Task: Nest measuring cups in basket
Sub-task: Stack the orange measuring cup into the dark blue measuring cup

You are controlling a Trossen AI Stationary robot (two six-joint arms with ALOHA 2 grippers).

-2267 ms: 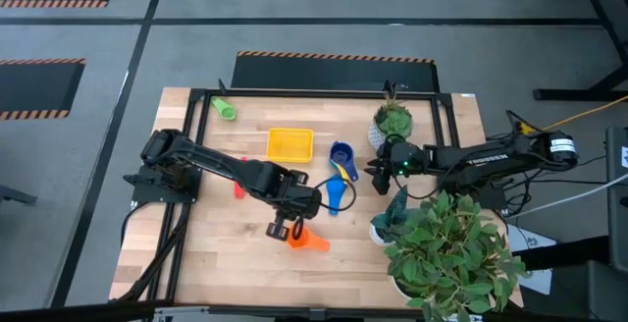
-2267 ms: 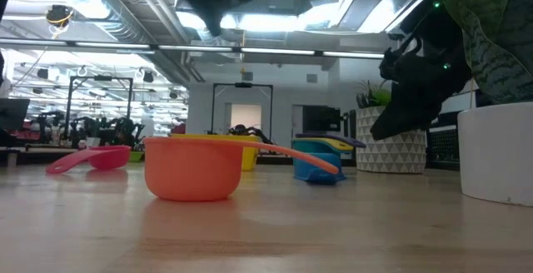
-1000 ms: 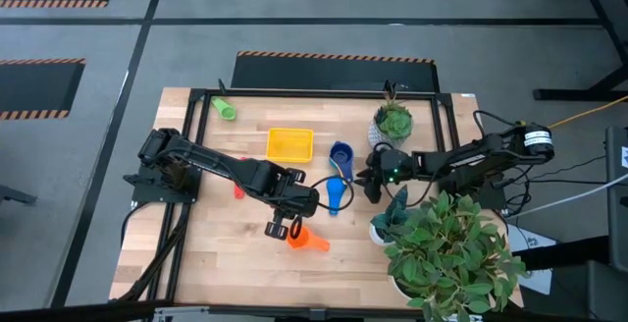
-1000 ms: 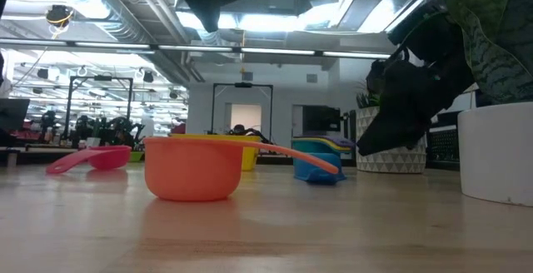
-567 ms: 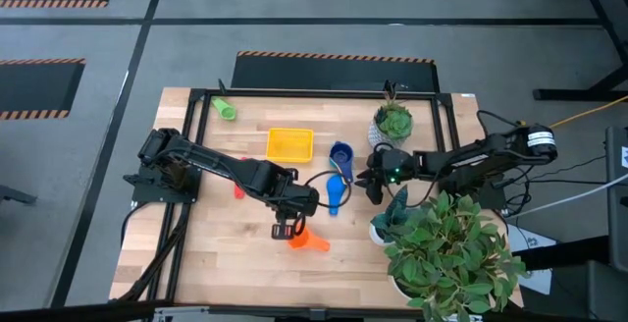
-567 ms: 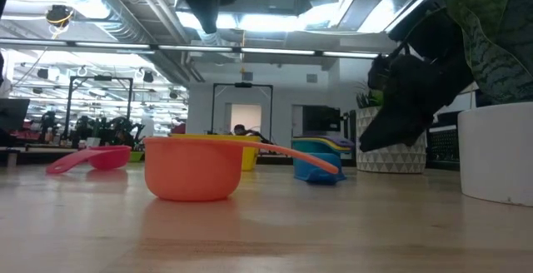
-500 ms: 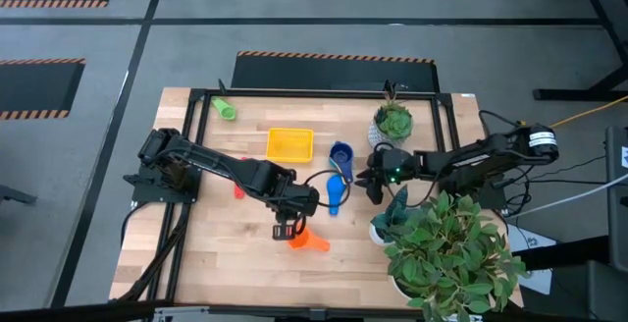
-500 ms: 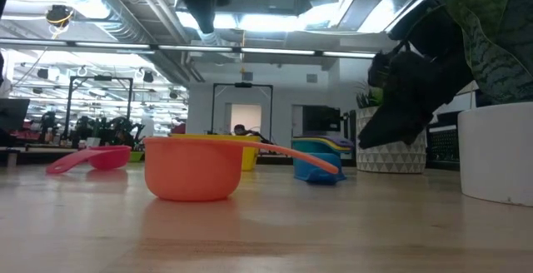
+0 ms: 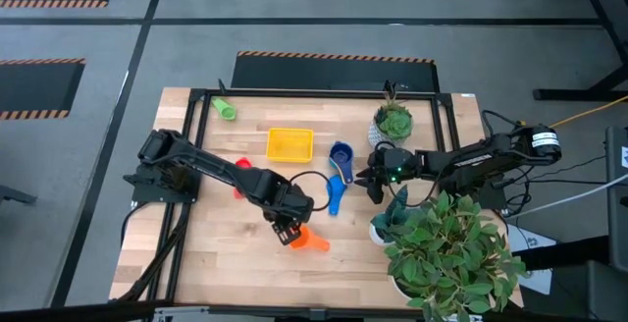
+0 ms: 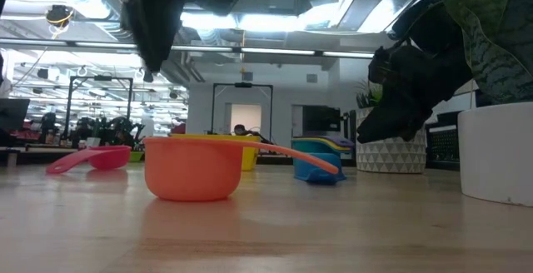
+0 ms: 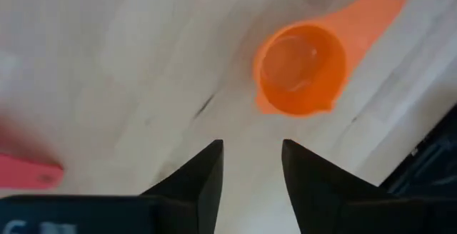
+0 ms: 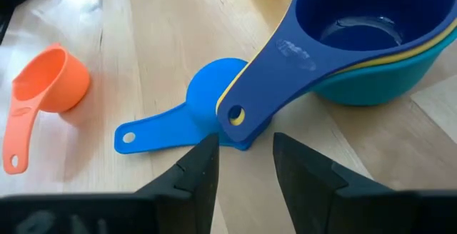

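Note:
The orange measuring cup [image 10: 193, 170] is upright and its rim [image 10: 150, 142] is free opposite the handle, so the robot's left gripper should keep going down until its fingers are on both sides of that rim, and then close.
An orange measuring cup [image 9: 305, 240] stands upright on the table, its handle pointing toward the right edge. My left gripper [image 11: 251, 164] hangs open just left of its bowl [image 11: 300, 68], holding nothing. A dark blue cup [image 12: 343, 27] sits nested on a light blue one [image 12: 385, 77], with a blue cup [image 12: 207, 98] lying under its handle. My right gripper [image 12: 245, 164] stands open before that handle's end. The yellow basket [image 9: 289, 145] is at the middle back. A red cup [image 9: 239, 169] and a green cup [image 9: 226, 110] lie on the left side.
A small plant in a white patterned pot [image 9: 392, 123] stands right of the basket. A large leafy plant in a white pot [image 9: 446, 248] fills the near right corner, close by my right arm. Bare wood lies along the near edge [image 9: 235, 273].
My left gripper has turned about above the table and come down lower beside the orange cup, which has stayed where it was. My right gripper has moved a little sideways, staying by the stacked cups.

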